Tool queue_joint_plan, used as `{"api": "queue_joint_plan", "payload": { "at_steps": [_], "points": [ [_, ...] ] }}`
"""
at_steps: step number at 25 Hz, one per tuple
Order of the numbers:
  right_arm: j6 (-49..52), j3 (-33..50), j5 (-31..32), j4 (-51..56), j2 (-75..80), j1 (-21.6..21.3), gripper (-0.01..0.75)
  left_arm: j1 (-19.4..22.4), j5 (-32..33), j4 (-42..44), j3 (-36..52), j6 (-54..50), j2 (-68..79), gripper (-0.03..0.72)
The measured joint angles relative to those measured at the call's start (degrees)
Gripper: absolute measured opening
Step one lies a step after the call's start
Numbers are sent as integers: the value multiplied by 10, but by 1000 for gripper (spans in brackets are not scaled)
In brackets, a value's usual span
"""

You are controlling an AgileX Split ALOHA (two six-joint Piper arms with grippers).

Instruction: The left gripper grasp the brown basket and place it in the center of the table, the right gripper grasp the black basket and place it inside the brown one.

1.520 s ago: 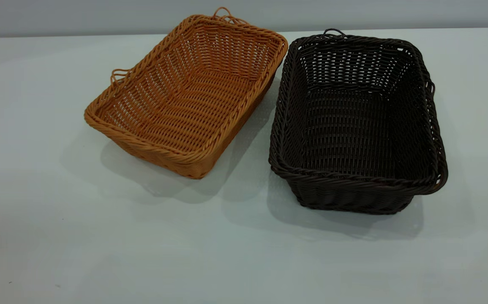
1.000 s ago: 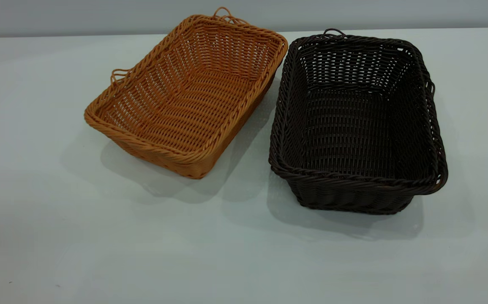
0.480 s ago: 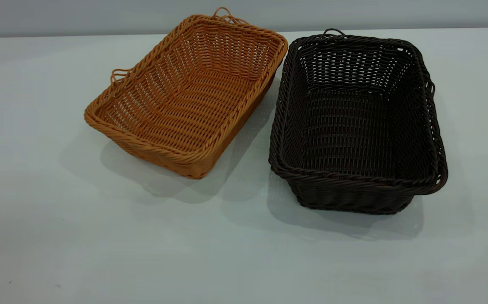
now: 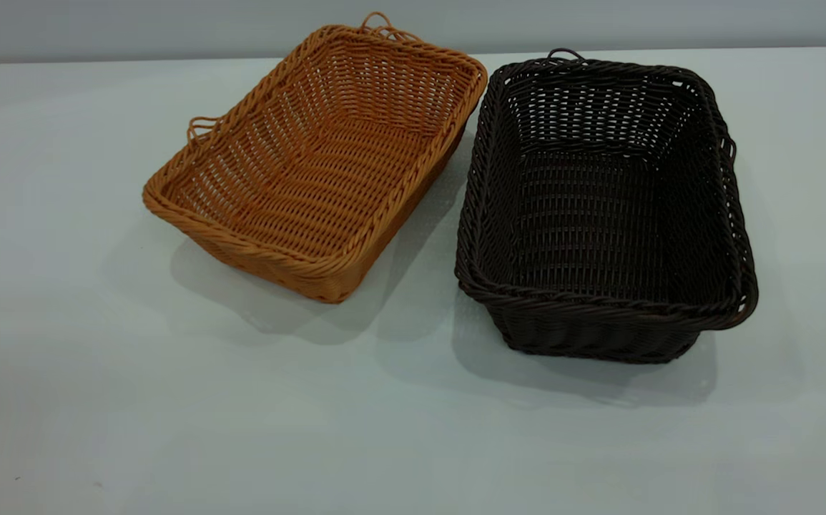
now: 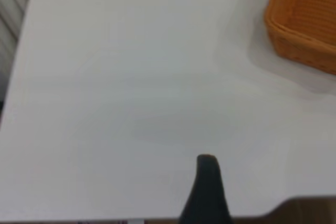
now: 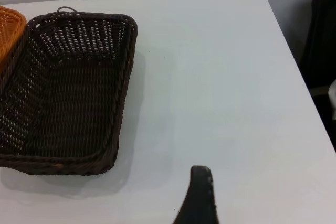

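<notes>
My left gripper should continue to move in until its fingers straddle the brown basket's long rim away from the black basket, since open table borders that rim.
The brown basket sits on the table left of centre, turned at an angle, and is empty. The black basket stands right next to it on the right, their far corners almost touching, and is also empty. Neither gripper shows in the exterior view. My left gripper hovers over bare table well away from the brown basket; one black finger shows, with nothing beside it. My right gripper hovers beside the black basket, open and empty.
A grey wall runs behind the table's far edge. In the right wrist view a dark object stands beyond the table's side edge. In the left wrist view the table's other side edge shows.
</notes>
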Motion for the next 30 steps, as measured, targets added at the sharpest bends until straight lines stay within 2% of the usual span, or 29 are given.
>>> {"api": "queue_joint_plan", "payload": {
  "at_steps": [3,10,16,20,24,30],
  "points": [
    [0,0,0,0,0,0,561,0,-81,-3,-1,-14,71,552],
    [0,0,0,0,0,0,561,0,-326,-33,-9,-1,340,552],
    [0,0,0,0,0,0,561,-30,-449,-77,-101,54,592,552],
    [2,0,-1,0,0,0,561,-54,-488,-77,-200,82,768,552],
    [8,-11,-11,-5,21,0,561,-59,-492,-78,-306,93,934,552],
    [46,-76,-34,-11,148,0,561,-80,-485,-78,-463,103,1137,552]
  ]
}}
